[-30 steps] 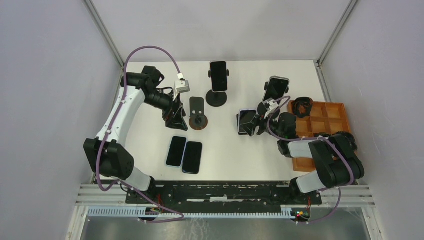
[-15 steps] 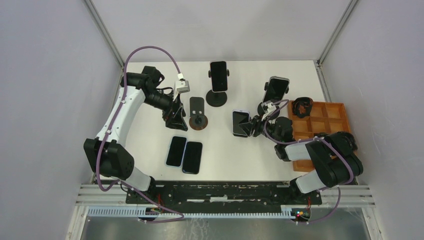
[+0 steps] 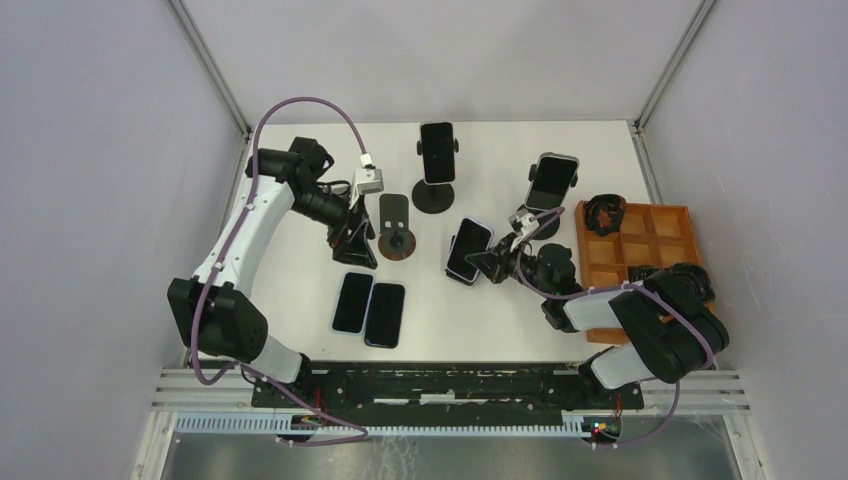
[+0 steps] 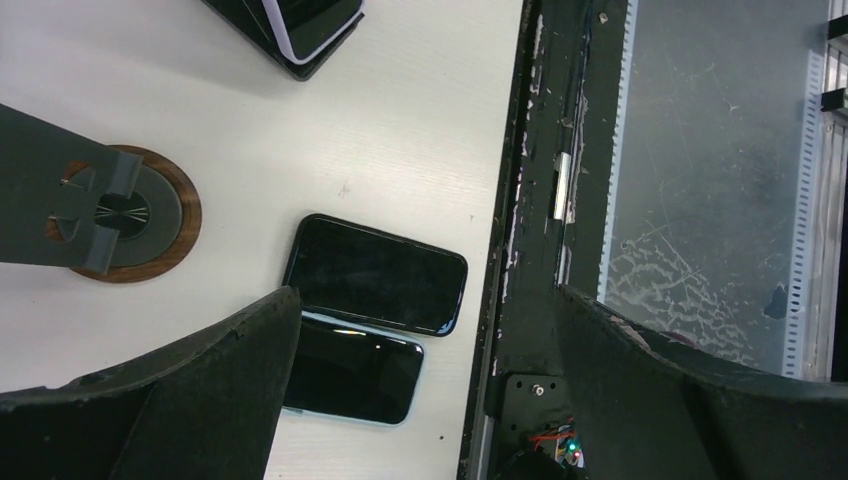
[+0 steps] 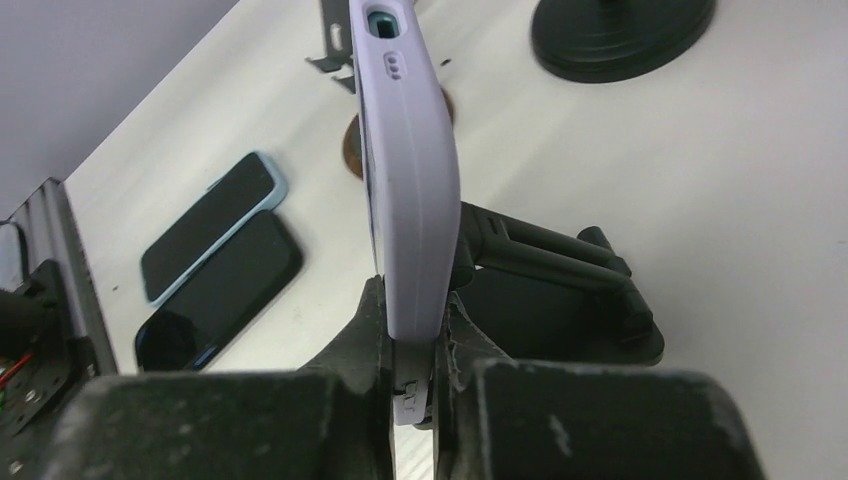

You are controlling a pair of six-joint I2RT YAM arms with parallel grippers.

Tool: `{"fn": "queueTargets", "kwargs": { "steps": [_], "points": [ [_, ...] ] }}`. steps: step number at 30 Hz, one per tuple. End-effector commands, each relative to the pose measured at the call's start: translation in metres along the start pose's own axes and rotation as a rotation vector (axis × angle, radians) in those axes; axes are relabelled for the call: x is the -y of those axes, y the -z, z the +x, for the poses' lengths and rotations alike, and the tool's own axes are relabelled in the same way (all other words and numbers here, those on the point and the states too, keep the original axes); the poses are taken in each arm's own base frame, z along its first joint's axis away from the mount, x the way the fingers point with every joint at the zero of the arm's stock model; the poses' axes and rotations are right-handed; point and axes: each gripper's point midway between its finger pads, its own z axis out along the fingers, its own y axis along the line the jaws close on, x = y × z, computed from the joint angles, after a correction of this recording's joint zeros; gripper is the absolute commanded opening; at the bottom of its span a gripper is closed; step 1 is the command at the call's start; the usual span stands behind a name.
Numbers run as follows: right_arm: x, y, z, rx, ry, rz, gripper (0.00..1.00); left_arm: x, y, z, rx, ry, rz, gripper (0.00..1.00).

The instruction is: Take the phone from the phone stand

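The back plate of the black folding phone stand touches the lavender phone's back (image 5: 463, 248), so my left gripper should hold the stand (image 5: 560, 262) while my right gripper pulls the phone off.
My right gripper (image 3: 490, 262) (image 5: 415, 300) is shut on the lower end of a phone (image 3: 467, 250) (image 5: 405, 180) in a lavender case, held on edge and tilted left of centre. A black folding phone stand (image 5: 560, 295) is right behind the phone; whether they touch I cannot tell. In the top view that stand is mostly hidden under the phone. My left gripper (image 3: 352, 240) (image 4: 428, 295) hangs open and holds nothing, above two dark phones (image 3: 353, 302) (image 3: 385, 315) lying flat.
A black phone (image 3: 437, 152) stands on a round-based stand (image 3: 433, 198) at the back. Another phone (image 3: 552, 182) stands at back right. An empty stand on a wooden disc (image 3: 396, 240) (image 4: 120, 210) sits beside my left gripper. An orange tray (image 3: 660, 215) lies at right.
My right gripper has shut on the lavender phone and carried it leftward, tilting it. My left arm has shifted slightly and stays open.
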Motion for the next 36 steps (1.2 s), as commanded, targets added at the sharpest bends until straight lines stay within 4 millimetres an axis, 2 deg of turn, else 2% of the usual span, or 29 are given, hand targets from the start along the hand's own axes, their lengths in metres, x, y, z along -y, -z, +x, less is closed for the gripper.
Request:
{"fn": "queueTargets", "kwargs": {
  "steps": [1, 5, 10, 12, 17, 22, 25, 30, 36],
  "points": [
    [-0.048, 0.004, -0.043, 0.139, 0.030, -0.142, 0.00, 0.013, -0.001, -0.005, 0.028, -0.090, 0.027, 1.00],
    [-0.092, 0.014, -0.071, 0.197, -0.022, -0.289, 0.00, 0.018, -0.004, -0.005, 0.047, -0.142, 0.047, 1.00],
    [-0.159, 0.042, -0.114, 0.282, -0.118, -0.569, 0.00, 0.024, -0.007, -0.014, 0.095, -0.233, 0.079, 1.00],
    [-0.182, 0.051, -0.124, 0.282, -0.171, -0.677, 0.00, 0.026, -0.009, -0.020, 0.113, -0.257, 0.096, 1.00],
    [-0.222, 0.063, -0.145, 0.310, -0.226, -0.849, 0.00, 0.036, -0.017, -0.027, 0.116, -0.335, 0.135, 1.00],
    [-0.247, 0.059, -0.149, 0.288, -0.234, -0.937, 0.00, 0.042, -0.020, -0.030, 0.110, -0.392, 0.138, 1.00],
    [-0.257, 0.054, -0.148, 0.277, -0.242, -0.966, 0.00, 0.046, -0.019, -0.031, 0.115, -0.399, 0.148, 0.92],
    [-0.268, 0.050, -0.161, 0.318, -0.262, -1.002, 0.00, 0.054, -0.021, -0.032, 0.138, -0.404, 0.169, 0.83],
    [-0.275, 0.046, -0.166, 0.341, -0.288, -1.020, 0.00, 0.054, -0.020, -0.031, 0.134, -0.420, 0.164, 0.60]
  ]
}}
